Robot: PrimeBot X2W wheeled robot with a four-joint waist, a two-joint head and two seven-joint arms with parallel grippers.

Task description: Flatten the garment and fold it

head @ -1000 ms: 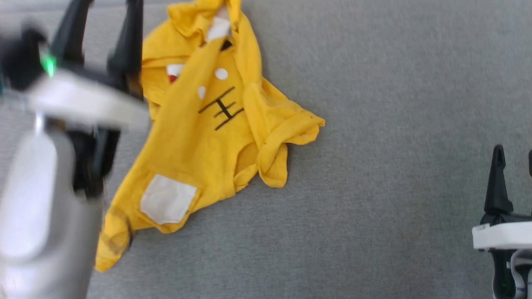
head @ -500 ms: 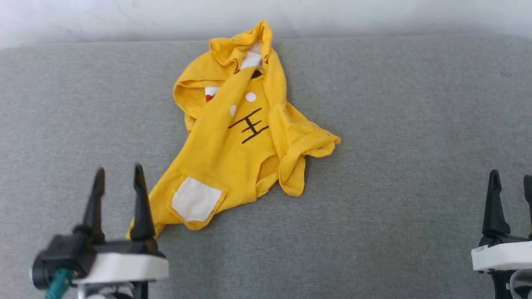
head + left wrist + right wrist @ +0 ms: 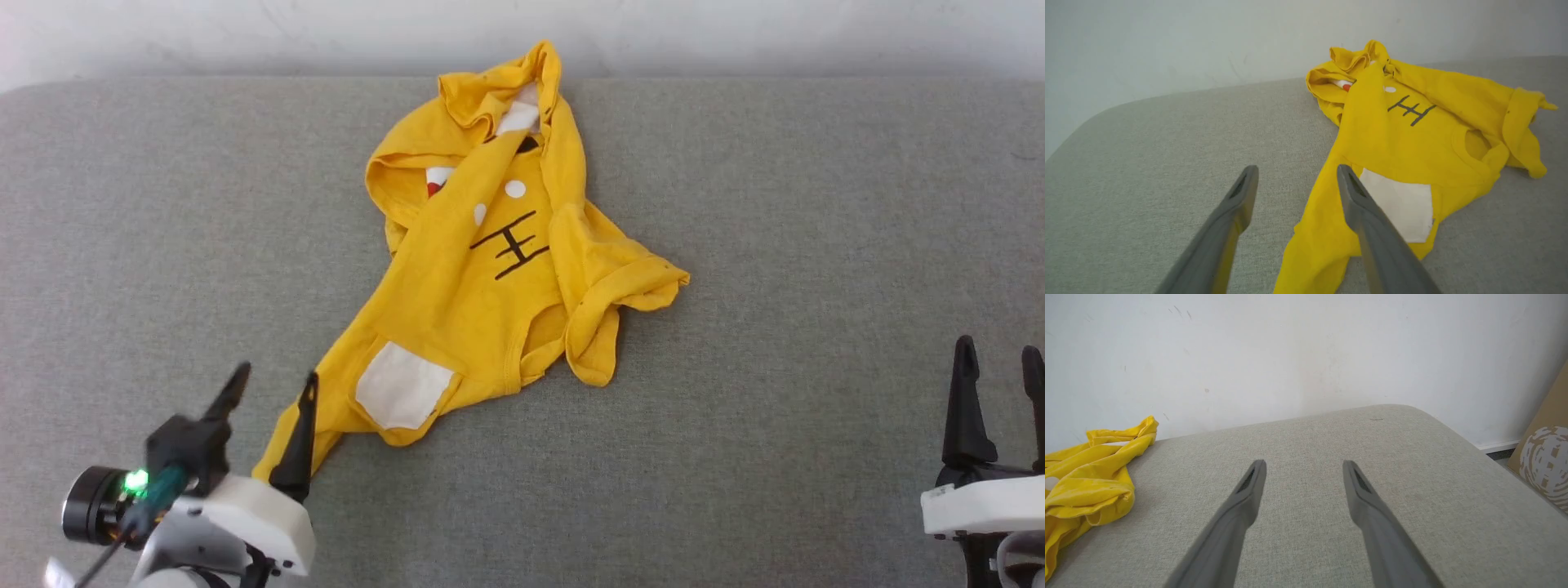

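Note:
I expect the garment's folded piece (image 3: 421, 260) to open and show more hidden print when I lift it, because the red spot (image 3: 433, 188) peeks out beside the piece.
The garment (image 3: 482, 286), a bright yellow T-shirt with black whisker lines, white patches and a red spot, lies crumpled on the grey cushion, running from the far edge toward the near left. The left wrist view shows the garment (image 3: 1412, 134) ahead and to the right. My left gripper (image 3: 273, 380) hovers open at the near left, its right finger over the garment's near corner; nothing sits between the fingers (image 3: 1241, 196). My right gripper (image 3: 1000, 355) stands open at the near right, well away from the cloth. The right wrist view catches a bunched part of the garment (image 3: 1090, 473) at its left edge.
The grey fabric cushion (image 3: 816, 245) spreads wide on both sides of the shirt. A white wall (image 3: 1306, 351) runs behind its far edge. A brown cardboard sheet (image 3: 1545, 465) leans beyond the cushion's rounded right corner.
The head camera has pulled back and shifted, so the whole picture moved. My left arm has dropped from high at the shirt's left side to the near left, by its near corner. The right gripper stayed put.

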